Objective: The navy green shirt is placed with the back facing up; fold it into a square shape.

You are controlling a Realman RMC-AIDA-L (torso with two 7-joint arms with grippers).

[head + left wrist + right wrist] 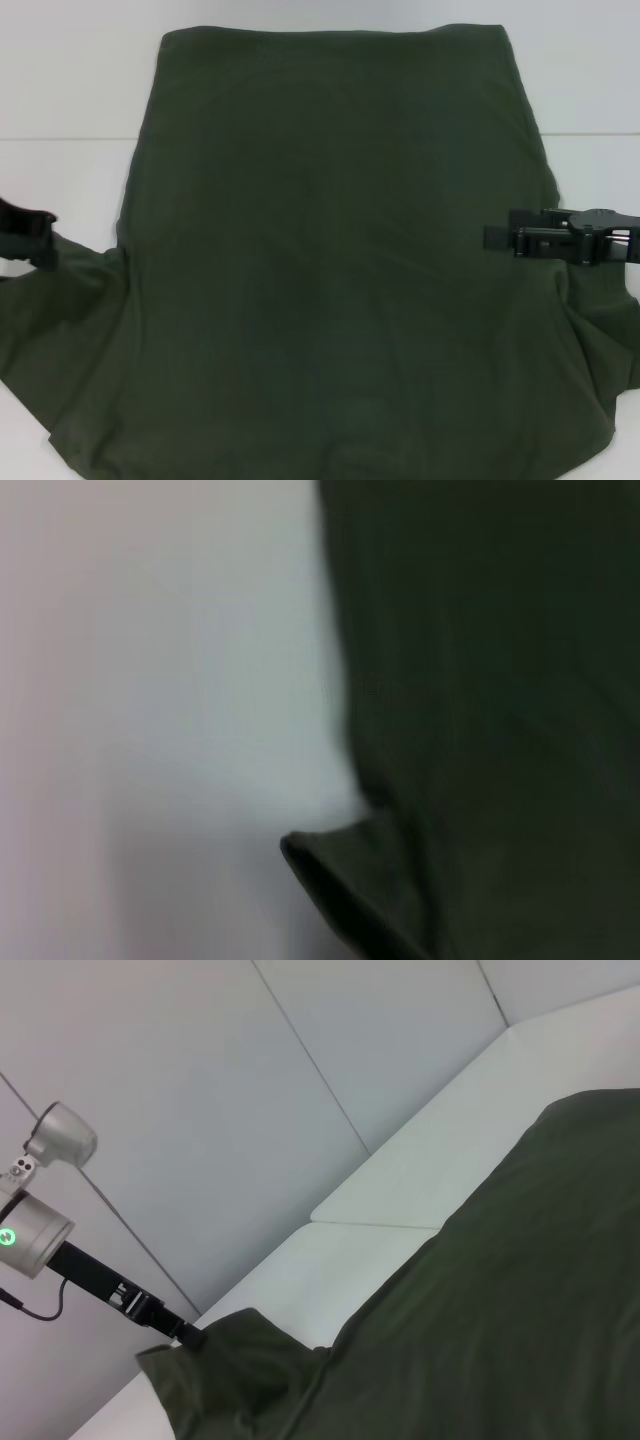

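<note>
The sleeve's tip (218,1336) is raised beside the shirt's flat, clear back (212,262), so my left gripper should now bring it inward until the sleeve lies folded there, then release.
The navy green shirt (330,250) lies spread on the white table (60,80) with its plain side up and its sleeves toward the near corners. My left gripper (45,240) is at the shirt's left sleeve. In the right wrist view that gripper (188,1338) is shut on the sleeve's tip, which rises in a small peak off the table. My right gripper (495,240) reaches in from the right over the shirt's right edge, just above the right sleeve (600,310). The left wrist view shows the shirt's edge (500,680) and a folded sleeve corner (340,880).
Bare white table (400,1190) shows to the left, the right and beyond the shirt's far hem. A seam (60,137) runs across the table. Pale wall panels (250,1080) stand behind the left arm.
</note>
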